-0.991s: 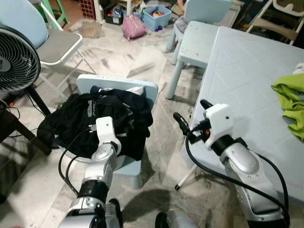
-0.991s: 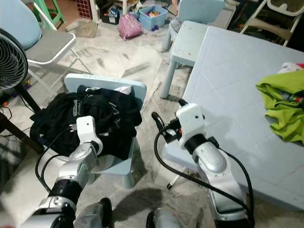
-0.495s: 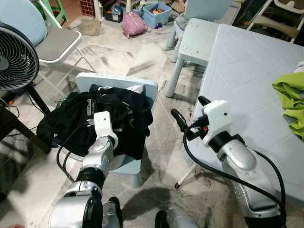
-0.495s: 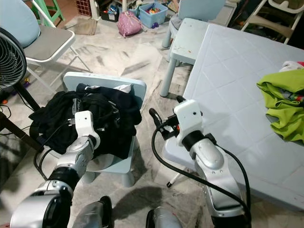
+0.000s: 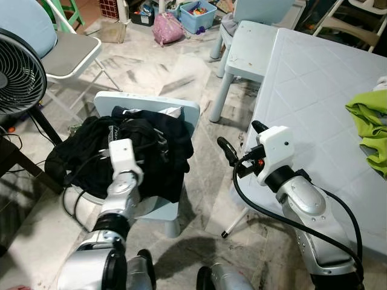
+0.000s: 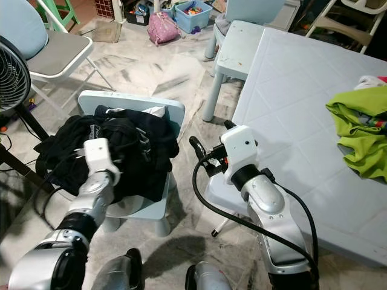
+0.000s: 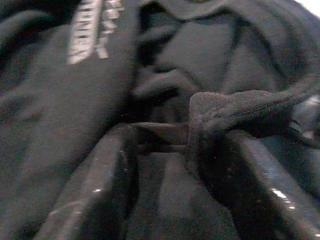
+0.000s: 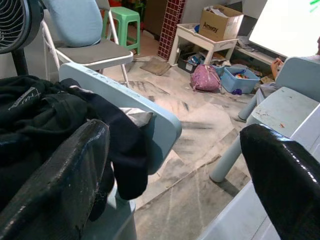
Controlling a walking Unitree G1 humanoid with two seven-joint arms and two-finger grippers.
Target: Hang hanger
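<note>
My gripper will uncover a basket holding more clothes when I lift the black garment, since a pale curved rim (image 5: 91,197) shows under the black clothes.
A heap of black clothes (image 5: 130,148) lies on a small light-blue chair (image 5: 181,112). A thin pale line among the folds (image 5: 159,141) could be a hanger; I cannot tell. My left wrist (image 5: 121,156) rests on the heap. In the left wrist view, my left gripper (image 7: 175,175) is open, its fingers (image 7: 100,185) pushed into the dark cloth with a fold of fabric (image 7: 235,107) lying between them. My right gripper (image 5: 242,140) hovers open and holds nothing, between the chair and the table corner.
A large pale-blue table (image 5: 314,90) fills the right, with a green garment (image 5: 369,130) on it. A fan (image 5: 21,69) and a grey-seated folding chair (image 5: 69,54) stand at left. A small blue chair (image 5: 254,45), pink bag (image 5: 168,30) and blue bin (image 5: 196,13) are beyond.
My left wrist has shifted a little to the left across the black heap. The right gripper has stayed almost where it was, still open.
</note>
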